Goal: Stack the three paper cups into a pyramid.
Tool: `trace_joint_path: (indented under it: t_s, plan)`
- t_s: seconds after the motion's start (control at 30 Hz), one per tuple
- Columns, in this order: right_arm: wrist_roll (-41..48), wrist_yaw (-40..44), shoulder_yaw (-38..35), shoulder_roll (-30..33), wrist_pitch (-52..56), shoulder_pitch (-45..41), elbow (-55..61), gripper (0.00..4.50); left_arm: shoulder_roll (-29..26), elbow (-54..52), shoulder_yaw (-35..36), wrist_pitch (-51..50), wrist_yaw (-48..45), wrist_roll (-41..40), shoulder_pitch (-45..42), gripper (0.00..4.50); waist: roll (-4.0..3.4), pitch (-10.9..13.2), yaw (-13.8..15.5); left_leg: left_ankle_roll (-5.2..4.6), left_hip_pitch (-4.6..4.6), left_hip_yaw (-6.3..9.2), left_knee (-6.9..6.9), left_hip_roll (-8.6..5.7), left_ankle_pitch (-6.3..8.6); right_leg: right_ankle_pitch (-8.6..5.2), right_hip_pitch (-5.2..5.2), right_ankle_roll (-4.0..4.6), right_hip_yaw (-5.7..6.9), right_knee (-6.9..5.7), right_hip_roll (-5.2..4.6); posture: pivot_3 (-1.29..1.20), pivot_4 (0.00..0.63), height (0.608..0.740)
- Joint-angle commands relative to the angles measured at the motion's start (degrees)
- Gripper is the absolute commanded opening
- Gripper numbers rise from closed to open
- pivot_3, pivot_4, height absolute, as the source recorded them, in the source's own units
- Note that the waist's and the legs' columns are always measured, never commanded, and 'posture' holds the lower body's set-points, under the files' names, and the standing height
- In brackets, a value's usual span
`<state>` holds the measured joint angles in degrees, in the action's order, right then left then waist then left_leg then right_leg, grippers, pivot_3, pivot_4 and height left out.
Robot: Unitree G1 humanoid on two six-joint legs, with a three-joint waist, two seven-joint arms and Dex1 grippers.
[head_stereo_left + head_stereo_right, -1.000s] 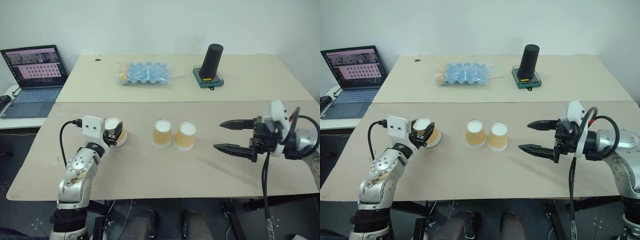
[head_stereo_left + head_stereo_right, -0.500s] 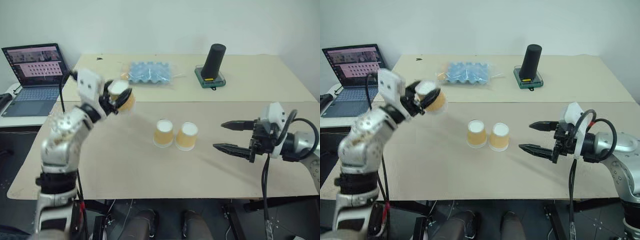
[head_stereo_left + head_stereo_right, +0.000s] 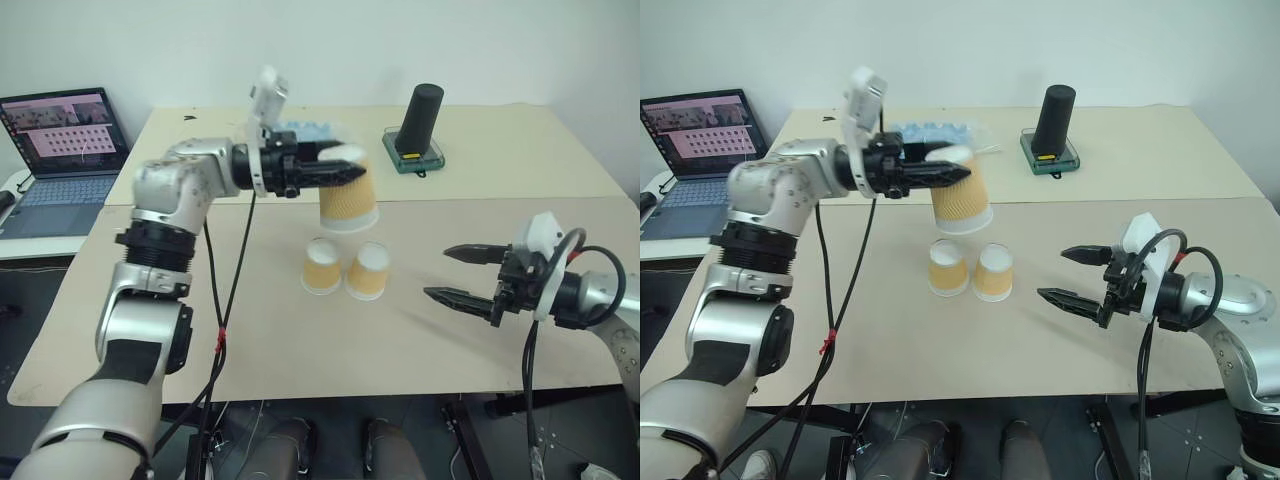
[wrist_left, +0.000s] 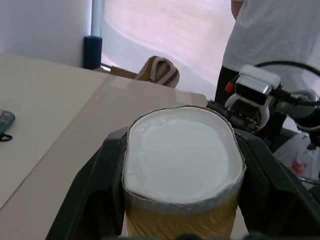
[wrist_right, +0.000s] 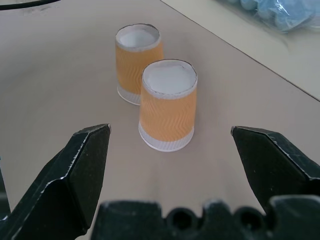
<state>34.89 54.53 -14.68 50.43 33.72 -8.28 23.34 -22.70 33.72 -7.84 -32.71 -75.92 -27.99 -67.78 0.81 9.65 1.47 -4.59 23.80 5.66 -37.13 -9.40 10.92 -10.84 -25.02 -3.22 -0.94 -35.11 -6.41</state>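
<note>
My left gripper should keep lowering the held cup, as the held cup's rim (image 3: 350, 222) faces down toward the side-by-side cups, until it rests across both cups' tops (image 3: 348, 254).
Two paper cups (image 3: 324, 266) (image 3: 368, 272) stand upside down, side by side and touching, in the middle of the near table (image 3: 250, 340). The third cup (image 3: 348, 200) hangs upside down in the air just above and behind them. My left gripper (image 3: 350, 171) points level toward the right and is shut on that cup near its white base. In the left wrist view the black fingers (image 4: 97, 185) flank the held cup (image 4: 182, 165). My right gripper (image 3: 437, 272) hovers open to the right of the pair, pointing at them, with nothing between its fingers (image 5: 82, 160).
A tall black cylinder (image 3: 424, 122) stands on a green tray on the far table. A blue egg carton in plastic (image 3: 310, 128) lies partly behind my left arm. An open laptop (image 3: 65, 145) sits at the far left. A person in a white shirt (image 4: 270, 35) stands beyond the table.
My left arm has lifted the cup off the table's left side and swung it up and to the right, over the two standing cups. The right gripper has stayed put.
</note>
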Motion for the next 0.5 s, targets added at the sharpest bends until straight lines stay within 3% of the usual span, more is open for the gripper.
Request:
trace_joint_path:
  t_s: [0.03,0.23,0.5]
  plan:
    - [0.52,-1.32,-3.09,-0.27,-1.3,0.86,2.79,4.5,0.59,5.02,-0.75,5.97,-4.01,3.92,-3.81,2.41,0.02,0.01,-0.17,0.0,0.02,0.0,-0.01,0.0,0.0,0.0,-0.01,0.0,0.0,0.0,-0.01,0.0,0.15,0.74]
    - [1.06,-3.66,-5.1,-1.24,-1.03,3.86,5.02,4.5,2.54,11.62,-1.81,11.62,-8.09,8.3,-5.7,2.41,0.02,0.01,-0.34,-0.43,0.05,0.01,-0.05,0.0,0.26,0.0,-0.03,-0.01,0.03,-0.01,0.04,0.0,0.15,0.74]
    - [1.38,-4.65,-5.83,-1.38,-0.92,4.79,5.65,4.5,3.74,12.33,-1.64,13.67,-10.7,11.02,-5.23,2.41,0.02,0.01,-0.69,-0.48,0.06,0.01,-0.18,0.0,0.28,0.01,-0.01,-0.03,0.03,-0.07,0.1,0.0,0.15,0.74]
